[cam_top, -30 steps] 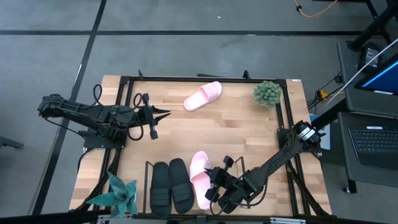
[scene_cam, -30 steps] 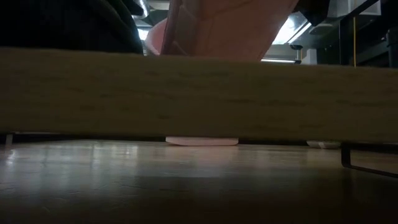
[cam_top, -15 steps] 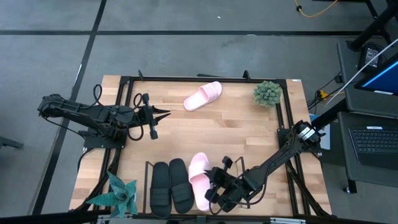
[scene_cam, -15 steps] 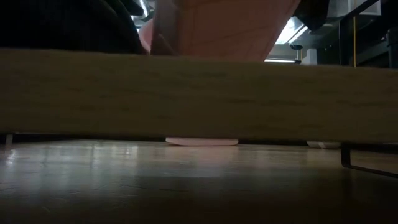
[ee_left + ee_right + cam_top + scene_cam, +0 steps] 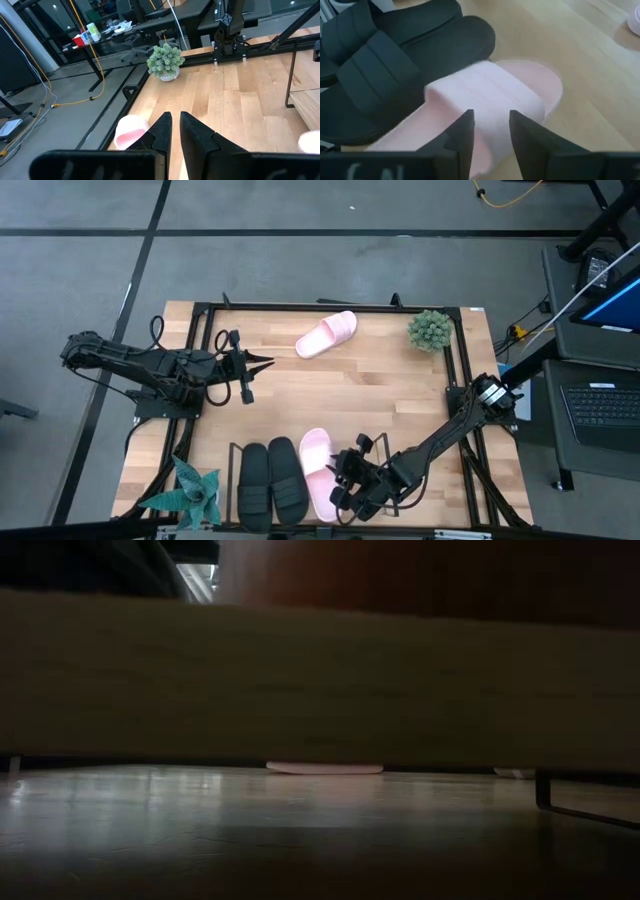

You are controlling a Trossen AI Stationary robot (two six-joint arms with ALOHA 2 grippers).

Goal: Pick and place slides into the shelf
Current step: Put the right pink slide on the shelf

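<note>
I can see the pink slide in the shelf [image 5: 319, 474] slant away from the black slides at its near end, so my right gripper should push that end [image 5: 325, 512] toward them.
The shelf [image 5: 232, 450], thin black wire on a wooden base [image 5: 320, 690], stands at the table's near edge. Two black slides [image 5: 270, 478] lie in it side by side, with a pink slide [image 5: 318, 472] to their right. My right gripper [image 5: 345, 478] hovers at that pink slide's right side, open, its fingers apart over the broad strap [image 5: 485, 90]. A second pink slide [image 5: 327, 335] rests sole-down near the far edge. My left gripper [image 5: 268, 363] waits at the table's left, shut and with nothing in it [image 5: 175, 122].
A round green plant [image 5: 430, 330] stands at the far right corner and a spiky plant [image 5: 192, 490] at the near left. A black frame [image 5: 330, 307] rims the table. Bare wood lies between the far pink slide and the shelf.
My right gripper has opened and let go of the pink slide, without travelling. The slide, held tipped up over the shelf's base before, has dropped down beside the black pair and lies a little further toward the table's left.
</note>
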